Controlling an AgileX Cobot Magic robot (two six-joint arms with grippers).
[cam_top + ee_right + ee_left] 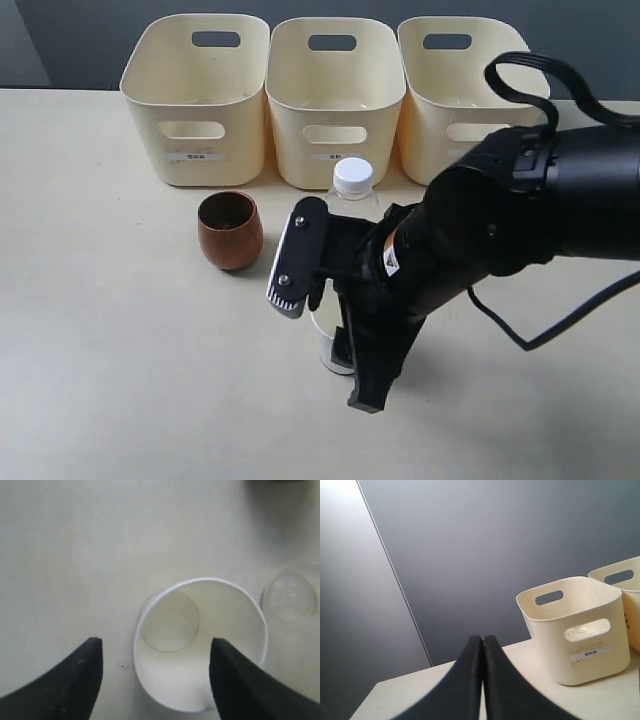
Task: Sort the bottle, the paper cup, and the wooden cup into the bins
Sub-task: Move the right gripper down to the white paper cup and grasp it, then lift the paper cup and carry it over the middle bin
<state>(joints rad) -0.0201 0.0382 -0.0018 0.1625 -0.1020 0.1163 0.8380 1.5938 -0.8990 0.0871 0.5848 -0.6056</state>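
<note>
The fingers of my right gripper are on both sides of the paper cup's rim (136, 649). The paper cup will hang from its pinched side with its top still open when I lift it.
The white paper cup (200, 680) stands upright, its cream inside showing from above. My right gripper (156, 645) is open just above it, with one finger outside the rim and the other over the cup's far side. From the exterior view that gripper (327, 352) straddles the cup (325, 320), which is mostly hidden by the arm. The clear bottle (353, 180) with its white cap stands right behind the cup. The brown wooden cup (230, 230) sits upright to the left. My left gripper (482, 639) is shut on nothing, away from all three.
Three cream-yellow bins (195, 100) (335, 105) (450, 100) stand in a row at the back of the table. The left wrist view shows the left bin (575, 640) and a grey wall behind. A black cable loops off the right arm (540, 200).
</note>
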